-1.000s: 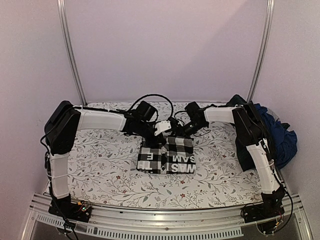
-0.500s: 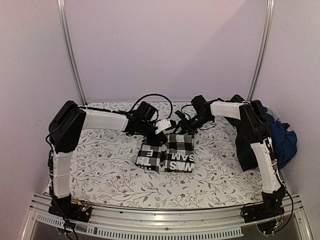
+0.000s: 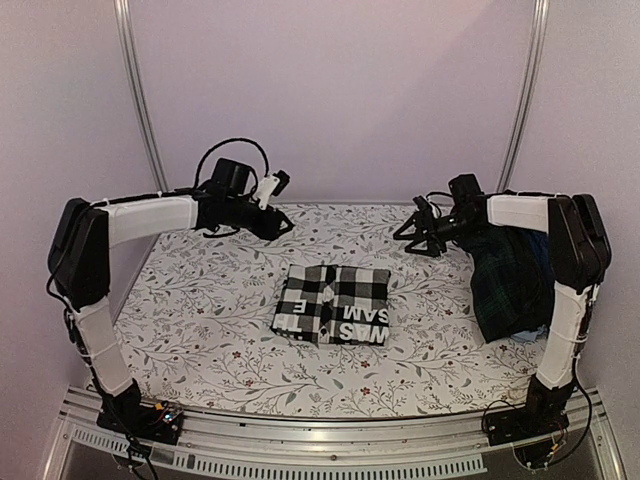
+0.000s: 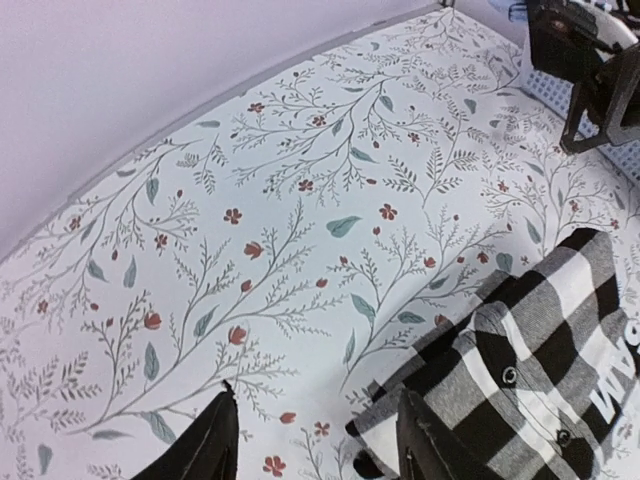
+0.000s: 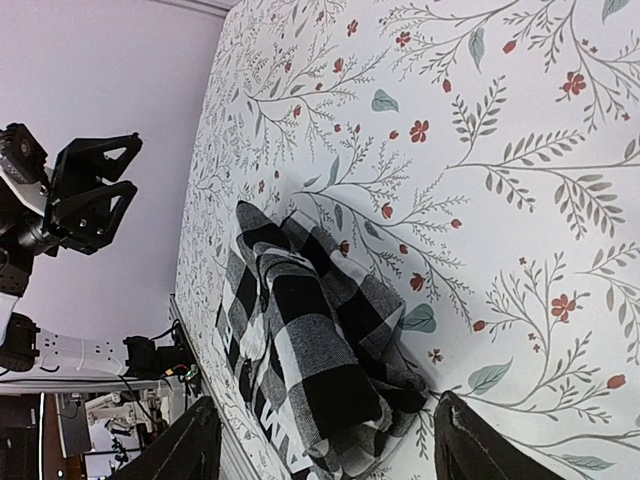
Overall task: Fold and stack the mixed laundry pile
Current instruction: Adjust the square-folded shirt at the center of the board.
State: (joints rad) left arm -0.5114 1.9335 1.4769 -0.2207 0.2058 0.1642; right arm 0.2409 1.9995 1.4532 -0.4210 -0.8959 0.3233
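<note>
The checked shirt's far edge is uneven and a layer underneath sticks out, so my left gripper and right gripper should make that edge straight at the far corners.
The black-and-white checked shirt lies folded into a square in the middle of the floral-covered table, white letters on its near edge. It also shows in the left wrist view and the right wrist view. My left gripper is open and empty, raised at the back left, apart from the shirt. My right gripper is open and empty at the back right, also apart from it. A dark green-navy plaid garment lies under the right arm, with a navy piece behind it.
A light blue piece peeks out under the plaid garment at the right edge. Metal frame posts stand at the back corners. A metal rail runs along the near table edge.
Both grippers have let go of the checked shirt and pulled away, the left up and to the back left, the right to the back right. The shirt now lies flat and folded.
</note>
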